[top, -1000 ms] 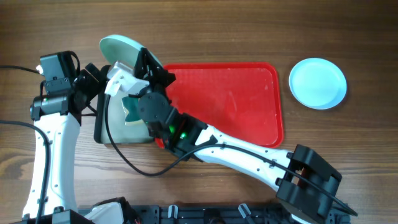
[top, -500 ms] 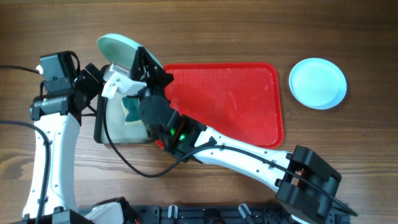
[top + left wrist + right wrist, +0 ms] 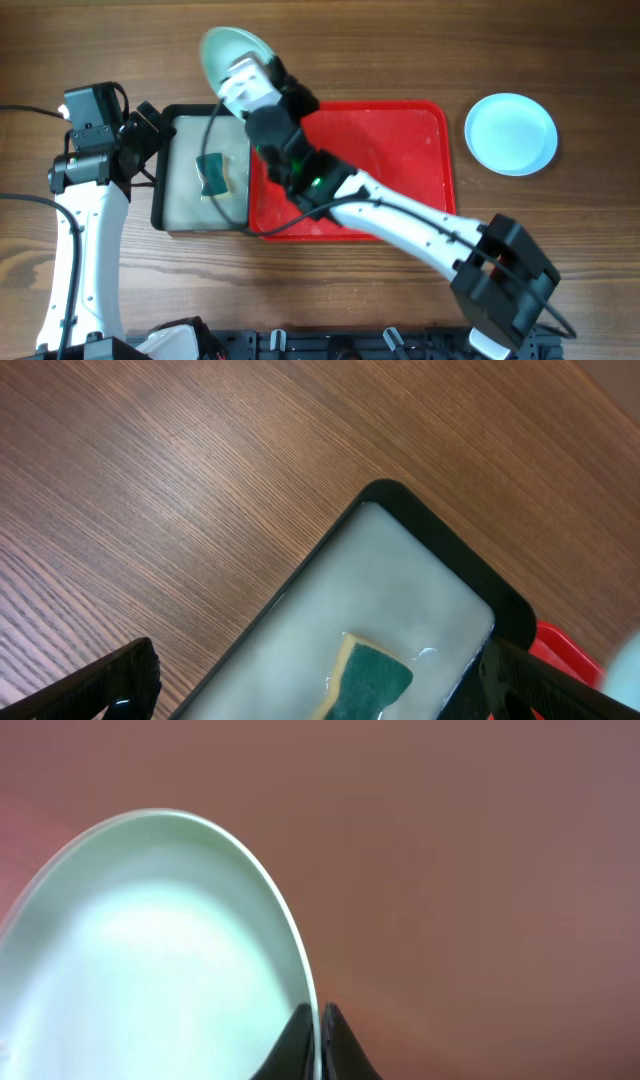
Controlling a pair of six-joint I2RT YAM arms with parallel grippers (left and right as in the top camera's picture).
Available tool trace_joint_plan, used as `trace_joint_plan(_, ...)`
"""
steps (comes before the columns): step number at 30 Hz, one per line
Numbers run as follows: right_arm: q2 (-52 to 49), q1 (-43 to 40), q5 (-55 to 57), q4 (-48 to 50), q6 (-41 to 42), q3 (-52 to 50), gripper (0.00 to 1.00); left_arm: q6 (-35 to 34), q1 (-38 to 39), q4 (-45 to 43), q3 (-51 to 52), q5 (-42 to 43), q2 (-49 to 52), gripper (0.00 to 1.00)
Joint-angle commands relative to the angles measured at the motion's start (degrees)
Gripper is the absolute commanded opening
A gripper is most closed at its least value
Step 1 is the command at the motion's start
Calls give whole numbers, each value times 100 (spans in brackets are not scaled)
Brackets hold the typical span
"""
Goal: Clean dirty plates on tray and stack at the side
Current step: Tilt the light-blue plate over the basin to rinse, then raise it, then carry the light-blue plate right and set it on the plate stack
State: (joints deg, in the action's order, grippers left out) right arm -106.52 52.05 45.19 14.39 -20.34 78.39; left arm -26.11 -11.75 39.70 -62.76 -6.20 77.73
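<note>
My right gripper is holding the plate (image 3: 226,56) by its rim, and the plate (image 3: 511,134) beside the red tray lies open. I should therefore carry it next until the two plates are stacked.
My right gripper (image 3: 262,68) (image 3: 318,1020) is shut on the rim of a pale aqua plate (image 3: 228,50) (image 3: 150,950) and holds it tilted in the air above the far left corner of the red tray (image 3: 400,160). A second pale aqua-blue plate (image 3: 511,133) lies on the table right of the tray. The white plate is out of view. My left gripper (image 3: 320,680) is open and empty above the far left part of the black-rimmed tray (image 3: 178,205) (image 3: 420,520), over a green and yellow sponge (image 3: 212,174) (image 3: 375,678).
The black-rimmed tray holds cloudy water and the sponge. It stands against the left side of the red tray. My right arm (image 3: 400,215) crosses the red tray diagonally. Bare wood table (image 3: 560,230) lies to the right and at the front.
My right gripper has carried the aqua plate right and away from the black-rimmed tray, up to the red tray's far left corner. The sponge now shows in full. The left arm has not moved.
</note>
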Motion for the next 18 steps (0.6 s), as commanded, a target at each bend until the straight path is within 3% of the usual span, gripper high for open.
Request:
trace_joint_plan(1, -52, -446, -1869, -1075, 2944, 48, 4, -74, -33, -7, -90, -55, -11, 100)
trace_joint_plan(3, -52, -870, -3340, -1598, 3880, 46, 4, -72, -33, -7, -90, -55, -11, 100)
trace_joint_plan(7, -50, -1438, -4227, -1928, 4358, 46, 4, -74, -33, -7, -90, -52, -11, 100)
trace_joint_plan(18, 0, -3497, -4341, -3851, 4944, 46, 4, -74, -33, -7, -90, -52, -11, 100)
